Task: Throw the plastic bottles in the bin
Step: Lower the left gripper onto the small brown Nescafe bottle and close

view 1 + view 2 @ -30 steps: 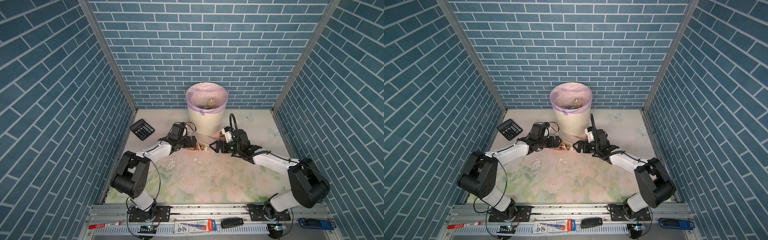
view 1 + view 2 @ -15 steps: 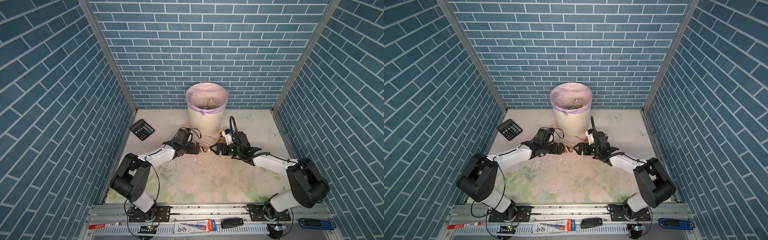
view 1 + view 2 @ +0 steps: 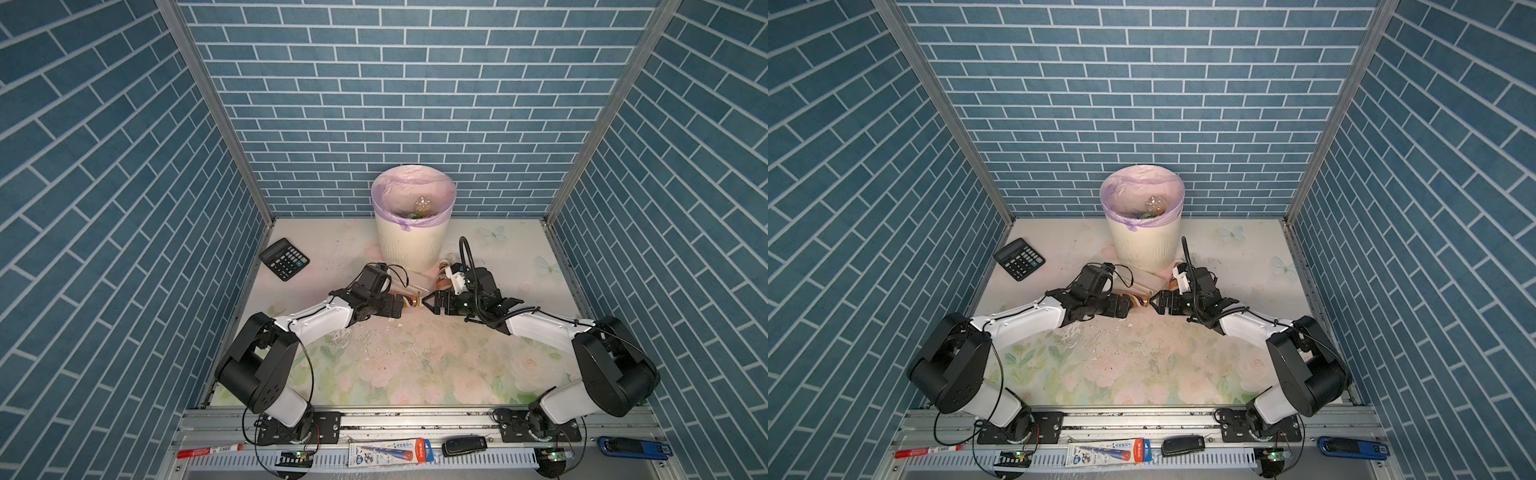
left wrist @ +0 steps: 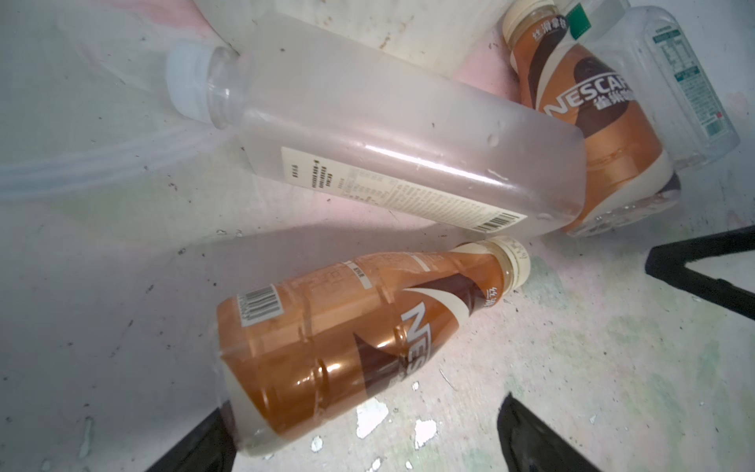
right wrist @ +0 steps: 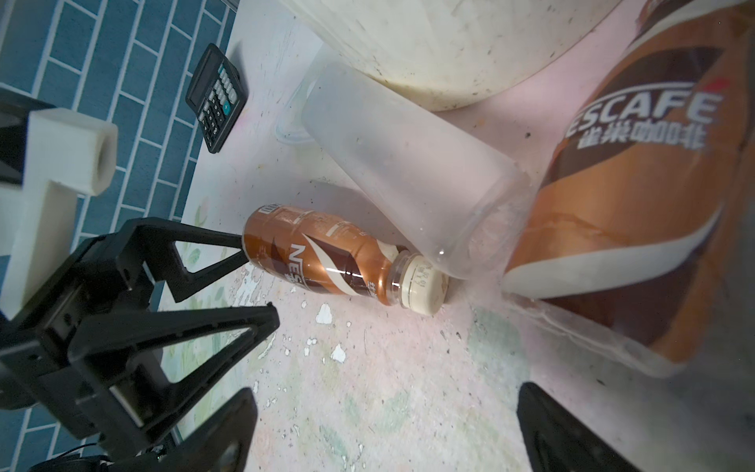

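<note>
The small brown-labelled bottle is at a slant across the robot's left gripper with its base against a finger, so the robot should turn the gripper in line and straddle the bottle's body.
A small brown-labelled bottle lies on the table in front of the bin, between both grippers. My left gripper is open, with the bottle's base against one finger. My right gripper is open and empty, facing the bottle's cap. A frosted clear bottle lies behind it against the bin's foot. A second brown bottle and a clear white-labelled bottle lie beside that. More bottles sit inside the bin.
A black calculator lies at the back left by the wall. Blue brick walls close in three sides. A red marker and other small items rest on the front rail. The table's paint is chipped between the grippers.
My left gripper has moved forward and rightward up to the small brown bottle's base. The right gripper shifted slightly toward the front. Both stayed open.
</note>
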